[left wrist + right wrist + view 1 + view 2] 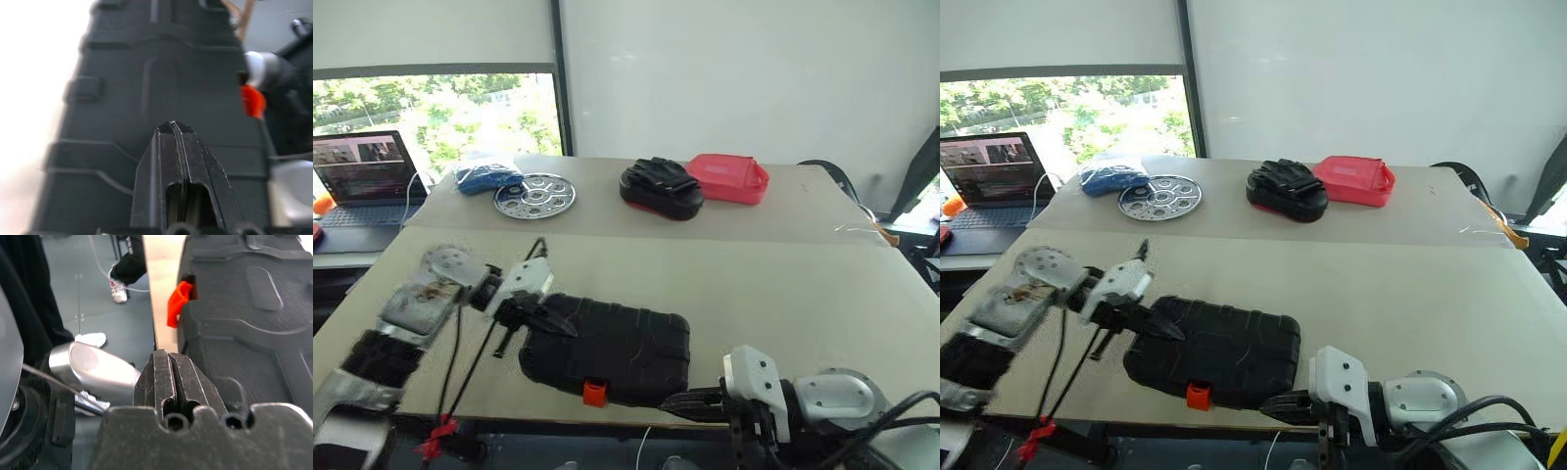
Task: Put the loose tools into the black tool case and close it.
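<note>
The robot's left gripper should leave the lid and first push the black tool case's near corner (528, 371) back, because the orange latch (595, 394) is close to the table's front edge.
The black tool case (617, 348) lies flat and closed near the table's front edge, its small orange latch (594, 393) facing the edge. My left gripper (566, 331) is shut, with its tips over the lid at the case's left end; in the left wrist view the left gripper (172, 128) hovers over the ribbed lid. My right gripper (670, 401) is shut and empty at the case's front right corner, to the right of the latch (178, 301). The loose tools are out of view.
At the back of the table lie a round perforated steel plate (534, 195), a blue bundle (487, 178), a black glove heap (661, 186) and a red pouch (729, 178). A laptop (362, 181) stands at the far left. A person's shoe (117, 290) is on the floor beyond the table edge.
</note>
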Tool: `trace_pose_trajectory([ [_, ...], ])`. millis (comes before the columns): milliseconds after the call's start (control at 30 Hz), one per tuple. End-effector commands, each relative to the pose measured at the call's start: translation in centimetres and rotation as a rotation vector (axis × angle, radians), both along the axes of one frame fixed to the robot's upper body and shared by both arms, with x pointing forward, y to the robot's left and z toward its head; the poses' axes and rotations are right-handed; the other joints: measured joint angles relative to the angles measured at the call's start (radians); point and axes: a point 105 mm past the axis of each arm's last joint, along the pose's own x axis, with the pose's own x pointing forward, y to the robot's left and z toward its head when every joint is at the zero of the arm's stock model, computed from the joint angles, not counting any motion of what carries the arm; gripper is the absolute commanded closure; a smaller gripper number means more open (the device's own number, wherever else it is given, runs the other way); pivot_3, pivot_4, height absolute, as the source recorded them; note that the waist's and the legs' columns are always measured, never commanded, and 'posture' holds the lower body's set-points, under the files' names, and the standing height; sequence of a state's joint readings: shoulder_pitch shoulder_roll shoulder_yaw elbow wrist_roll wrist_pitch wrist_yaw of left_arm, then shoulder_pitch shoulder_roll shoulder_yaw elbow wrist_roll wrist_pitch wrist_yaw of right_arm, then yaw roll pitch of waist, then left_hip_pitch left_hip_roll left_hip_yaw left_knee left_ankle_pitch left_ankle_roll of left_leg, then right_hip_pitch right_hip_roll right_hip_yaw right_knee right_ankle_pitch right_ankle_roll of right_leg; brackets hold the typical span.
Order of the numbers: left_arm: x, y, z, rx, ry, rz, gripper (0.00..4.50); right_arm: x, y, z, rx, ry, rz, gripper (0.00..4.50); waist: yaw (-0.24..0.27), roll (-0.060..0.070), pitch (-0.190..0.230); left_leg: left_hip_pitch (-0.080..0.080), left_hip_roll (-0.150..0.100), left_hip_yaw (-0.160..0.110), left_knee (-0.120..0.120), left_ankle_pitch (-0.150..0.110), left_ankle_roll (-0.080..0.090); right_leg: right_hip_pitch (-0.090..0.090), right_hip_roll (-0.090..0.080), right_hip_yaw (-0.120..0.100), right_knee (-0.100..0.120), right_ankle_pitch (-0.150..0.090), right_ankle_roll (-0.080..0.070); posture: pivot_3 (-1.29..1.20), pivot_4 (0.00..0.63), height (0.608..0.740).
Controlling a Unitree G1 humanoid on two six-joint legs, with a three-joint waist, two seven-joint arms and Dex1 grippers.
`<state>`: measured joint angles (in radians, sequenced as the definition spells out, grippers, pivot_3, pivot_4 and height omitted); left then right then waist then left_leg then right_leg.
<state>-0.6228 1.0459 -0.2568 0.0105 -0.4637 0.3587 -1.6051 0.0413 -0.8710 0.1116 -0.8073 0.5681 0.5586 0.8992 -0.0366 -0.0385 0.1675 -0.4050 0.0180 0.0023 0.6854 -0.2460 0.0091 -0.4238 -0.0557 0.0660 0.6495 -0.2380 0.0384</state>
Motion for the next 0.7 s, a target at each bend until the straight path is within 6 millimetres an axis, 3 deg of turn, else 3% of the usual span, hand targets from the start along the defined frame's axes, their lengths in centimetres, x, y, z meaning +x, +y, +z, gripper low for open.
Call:
trace_pose_trajectory([
  [33, -2.8, 1.8, 1.3, 0.053, 0.061, -0.029, 4.5, -0.3, 0.4, 0.9, 0.033, 0.011, 0.018, 4.45, -0.003, 0.0, 0.0, 0.0, 0.0, -0.002, 0.0, 0.0, 0.0, 0.0, 0.0, 0.0, 0.0, 0.0, 0.0, 0.0, 0.15, 0.74],
  [133, -5.5, 3.5, 0.4, 0.164, 0.136, -0.06, 4.5, 0.0, 0.4, 0.9, 0.017, 0.013, 0.02, 4.45, -0.004, 0.001, 0.001, 0.002, -0.001, -0.002, -0.001, 0.0, 0.0, 0.002, -0.002, 0.0, -0.001, 0.0, 0.001, 0.0, 0.15, 0.74],
  [233, -6.7, 3.9, -1.0, 0.21, 0.165, -0.113, 4.5, -0.1, 0.3, 0.4, -0.011, 0.004, 0.027, 4.45, 0.013, 0.001, 0.001, 0.002, -0.001, 0.0, -0.001, 0.0, 0.0, 0.003, -0.004, 0.0, -0.001, -0.001, 0.002, 0.0, 0.15, 0.74],
  [433, -5.0, 3.3, -3.8, 0.226, 0.07, -0.112, 4.5, 0.4, -0.1, 0.1, -0.051, -0.02, 0.007, 4.45, 0.032, 0.001, 0.001, 0.001, -0.002, 0.007, 0.0, 0.0, 0.0, 0.002, -0.002, -0.001, -0.002, -0.001, 0.001, 0.0, 0.15, 0.74],
  [700, -3.1, 2.3, -5.4, 0.201, 0.005, -0.1, 4.5, 1.2, -0.3, -3.1, -0.123, -0.047, -0.015, 4.45, 0.023, 0.001, 0.0, 0.0, -0.001, 0.006, 0.001, 0.0, 0.0, 0.001, -0.001, -0.001, -0.001, -0.001, 0.001, 0.0, 0.15, 0.74],
])
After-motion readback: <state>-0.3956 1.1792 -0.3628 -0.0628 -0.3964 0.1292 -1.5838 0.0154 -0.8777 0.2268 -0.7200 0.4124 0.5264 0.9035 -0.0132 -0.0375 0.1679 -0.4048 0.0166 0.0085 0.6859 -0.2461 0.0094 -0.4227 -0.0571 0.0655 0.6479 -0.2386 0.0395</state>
